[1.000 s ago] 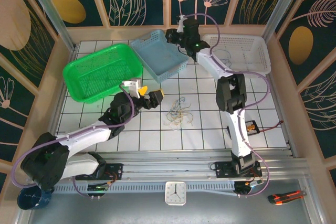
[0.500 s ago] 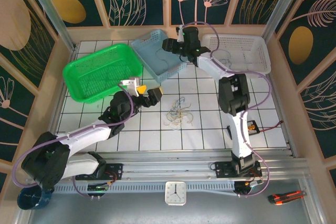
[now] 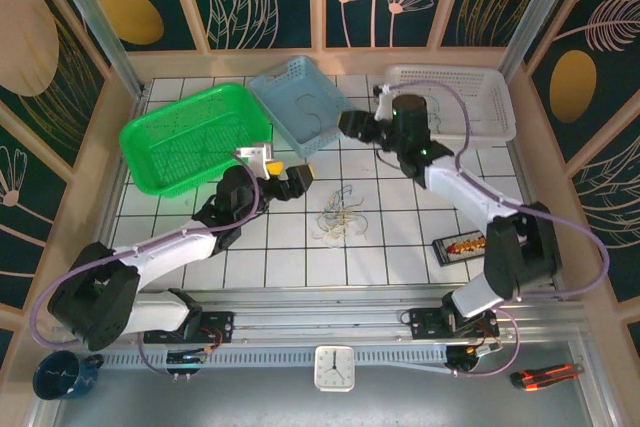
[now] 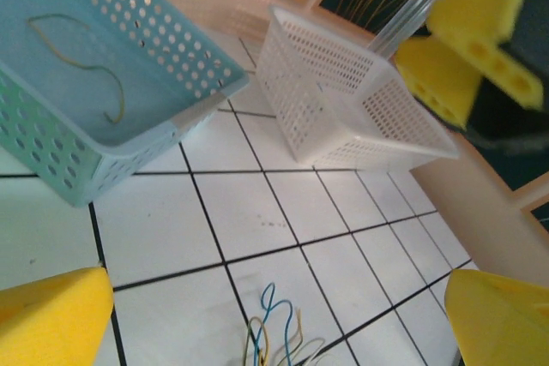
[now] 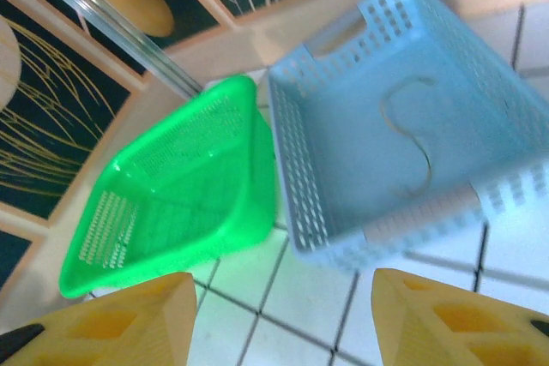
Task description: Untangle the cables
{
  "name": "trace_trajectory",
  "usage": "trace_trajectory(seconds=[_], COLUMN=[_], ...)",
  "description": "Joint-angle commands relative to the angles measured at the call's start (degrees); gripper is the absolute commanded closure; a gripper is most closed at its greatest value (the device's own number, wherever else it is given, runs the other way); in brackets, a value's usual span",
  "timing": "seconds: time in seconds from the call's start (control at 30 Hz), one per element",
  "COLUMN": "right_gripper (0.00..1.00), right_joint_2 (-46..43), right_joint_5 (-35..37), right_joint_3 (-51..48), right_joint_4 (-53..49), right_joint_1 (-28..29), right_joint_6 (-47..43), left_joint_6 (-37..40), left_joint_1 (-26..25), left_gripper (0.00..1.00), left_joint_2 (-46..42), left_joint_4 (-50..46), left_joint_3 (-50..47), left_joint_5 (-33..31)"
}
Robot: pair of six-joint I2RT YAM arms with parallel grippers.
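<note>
The clump's outer yellowish loop (image 3: 361, 224) is lying on clear tiles, so I should keep moving my open right gripper toward that loop until its fingers are around it, then close it.
A small clump of thin blue, pale and brownish cables (image 3: 340, 215) lies on the white tiles mid-table; its blue and yellowish loops (image 4: 273, 325) show at the bottom of the left wrist view. One brownish cable (image 3: 316, 115) (image 4: 89, 64) (image 5: 410, 145) lies alone in the blue basket (image 3: 283, 89). My left gripper (image 3: 288, 177) (image 4: 274, 319) hangs open just left of the clump, nothing between its yellow fingers (image 4: 53, 315). My right gripper (image 3: 356, 127) (image 5: 283, 315) stands open and empty over the tiles at the blue basket's near right corner.
A green basket (image 3: 150, 132) sits at the back left and a white basket (image 3: 480, 82) at the back right, both flanking the blue one. A small dark box (image 3: 462, 245) lies on the tiles at the right. Raised wooden walls (image 3: 560, 177) border the table.
My right gripper opened over the blue basket, leaving the brownish cable there, then swung frontward and right to the basket's near corner. The left gripper crept slightly forward, still open.
</note>
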Motion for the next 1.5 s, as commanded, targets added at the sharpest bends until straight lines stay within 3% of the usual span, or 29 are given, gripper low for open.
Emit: trace_trajectory(seconds=[0.0,0.3,0.47,0.77,0.9,1.47], right_gripper=[0.44,0.46,0.49,0.54,0.61,0.65], right_joint_2=[-6.7,-28.9,-34.5,-27.8,-24.0,-9.8], right_joint_5=[3.0,10.6,13.2,14.1,13.5,14.9], right_joint_3=[-9.5,-33.1,-39.0,-40.0,-38.8,-33.9], right_joint_4=[0.6,-8.8,-11.9,-8.1,-6.0,0.9], right_joint_1=[1.8,5.2,5.9,8.0,9.1,10.9], right_joint_6=[1.4,5.1,6.5,5.5,4.7,3.0], left_joint_6=[0.2,-0.1,-1.8,-3.2,-3.2,-3.3], left_joint_1=[0.5,0.5,0.5,0.5,0.5,0.5], left_gripper=[0.01,0.01,0.01,0.01,0.01,0.01], left_joint_2=[0.7,4.5,7.8,10.4,10.6,10.0], left_joint_4=[-1.7,-2.9,-0.2,1.3,1.2,0.9], left_joint_3=[1.0,3.3,4.3,5.6,5.8,6.4], left_joint_5=[1.9,5.1,7.9,10.1,10.6,10.0])
